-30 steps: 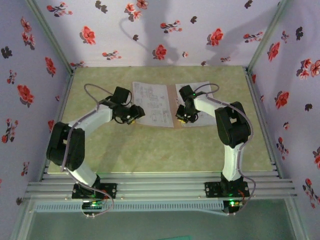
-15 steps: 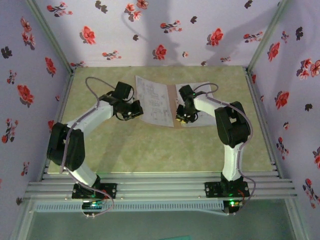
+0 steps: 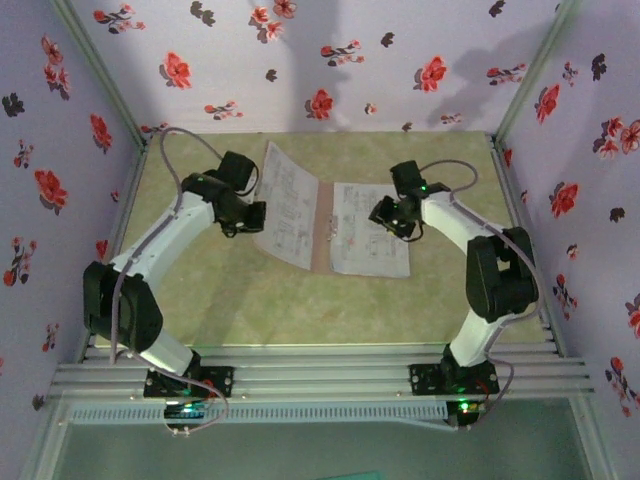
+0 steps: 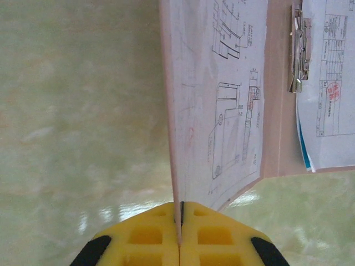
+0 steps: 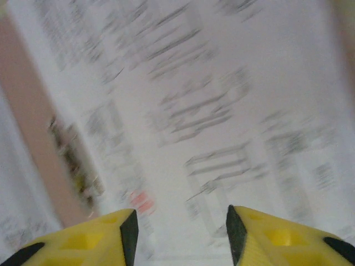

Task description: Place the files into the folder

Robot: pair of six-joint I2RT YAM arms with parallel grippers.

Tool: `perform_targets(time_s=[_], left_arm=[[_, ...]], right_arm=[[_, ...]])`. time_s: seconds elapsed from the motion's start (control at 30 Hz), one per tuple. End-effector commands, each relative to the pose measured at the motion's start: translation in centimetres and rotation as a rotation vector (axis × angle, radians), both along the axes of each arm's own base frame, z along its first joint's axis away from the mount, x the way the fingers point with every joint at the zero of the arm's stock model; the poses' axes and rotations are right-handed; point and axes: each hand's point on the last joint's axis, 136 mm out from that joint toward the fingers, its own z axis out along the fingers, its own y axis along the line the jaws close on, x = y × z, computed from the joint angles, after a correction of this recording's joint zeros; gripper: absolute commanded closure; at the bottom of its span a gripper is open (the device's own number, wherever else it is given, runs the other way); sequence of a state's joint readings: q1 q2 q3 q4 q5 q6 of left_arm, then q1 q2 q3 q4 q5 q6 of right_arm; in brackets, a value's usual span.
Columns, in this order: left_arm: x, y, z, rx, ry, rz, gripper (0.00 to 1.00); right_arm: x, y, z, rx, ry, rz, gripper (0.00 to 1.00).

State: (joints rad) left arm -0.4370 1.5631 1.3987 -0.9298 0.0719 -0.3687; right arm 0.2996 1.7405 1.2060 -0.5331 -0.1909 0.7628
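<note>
My right gripper floats above the sheets point(image 3: 362, 235) where the folder's flap must land, so it should retreat beside the folder point(image 3: 424, 262) while my left gripper turns the flap over.
The tan folder point(image 3: 322, 228) lies open in the middle of the table. My left gripper point(image 3: 256, 216) is shut on the outer edge of its left flap point(image 4: 172, 138), which stands tilted up with a printed white sheet point(image 4: 222, 100) against its inner face. The other files point(image 3: 370, 240), white printed sheets, lie on the folder's right half, with a cyan edge point(image 4: 303, 151) showing beneath them. My right gripper point(image 3: 392, 214) hovers open over these sheets, and its wrist view shows blurred print point(image 5: 183, 111) between the yellow fingertips point(image 5: 126, 233) with nothing held.
A metal clip point(image 4: 298, 55) sits on the folder by the spine. Flowered walls point(image 3: 320, 60) close in the green table point(image 3: 250, 300) on three sides. A metal rail point(image 3: 320, 375) runs along the near edge by the arm bases.
My left gripper closed on the left flap and lifted it toward the back left. My right gripper opened and moved back and to the right, away from the spine. The folder shifted.
</note>
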Motion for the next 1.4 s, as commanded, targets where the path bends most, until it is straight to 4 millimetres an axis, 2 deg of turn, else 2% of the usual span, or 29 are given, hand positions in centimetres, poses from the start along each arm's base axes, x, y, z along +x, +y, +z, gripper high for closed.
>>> perform_targets(time_s=[0.0, 0.17, 0.23, 0.4, 0.57, 0.77, 0.9, 1.0, 1.13, 1.37], left_arm=[[-1.1, 2.1, 1.9, 0.11, -0.008, -0.062, 1.0], [-1.2, 1.8, 4.0, 0.113, -0.026, -0.094, 1.0], [-1.4, 0.5, 4.5, 0.081, -0.027, -0.125, 1.0], [-2.4, -4.7, 6.6, -0.032, -0.054, -0.218, 0.98], [-3.5, -10.4, 8.0, -0.172, -0.065, -0.281, 0.89], [-4.2, -17.1, 7.4, -0.322, -0.03, -0.343, 0.78], [-5.0, -21.7, 7.0, -0.392, -0.01, -0.4, 0.67], [-5.5, -24.3, 6.4, -0.422, 0.019, -0.433, 0.62], [-5.8, -26.4, 4.7, -0.452, 0.069, -0.451, 0.6], [-5.6, -28.1, 2.2, -0.478, 0.113, -0.464, 0.57]], right_arm=[[-1.7, -1.9, -3.4, -0.014, 0.087, -0.043, 0.58], [-4.1, -3.5, -6.8, -0.028, 0.187, -0.1, 0.68], [-4.6, -3.3, -7.8, -0.012, 0.213, -0.106, 0.7], [-5.5, -2.9, -9.7, 0.012, 0.269, -0.12, 0.74], [-5.5, -2.7, -9.9, 0.022, 0.282, -0.123, 0.77], [-5.1, -2.5, -9.4, 0.03, 0.275, -0.119, 0.79], [-5.1, -2.4, -9.2, 0.036, 0.276, -0.117, 0.81], [-5.3, -2.5, -9.2, 0.028, 0.283, -0.12, 0.82], [-5.5, -2.7, -9.1, 0.019, 0.281, -0.123, 0.82], [-5.3, -2.8, -8.9, 0.016, 0.279, -0.127, 0.82]])
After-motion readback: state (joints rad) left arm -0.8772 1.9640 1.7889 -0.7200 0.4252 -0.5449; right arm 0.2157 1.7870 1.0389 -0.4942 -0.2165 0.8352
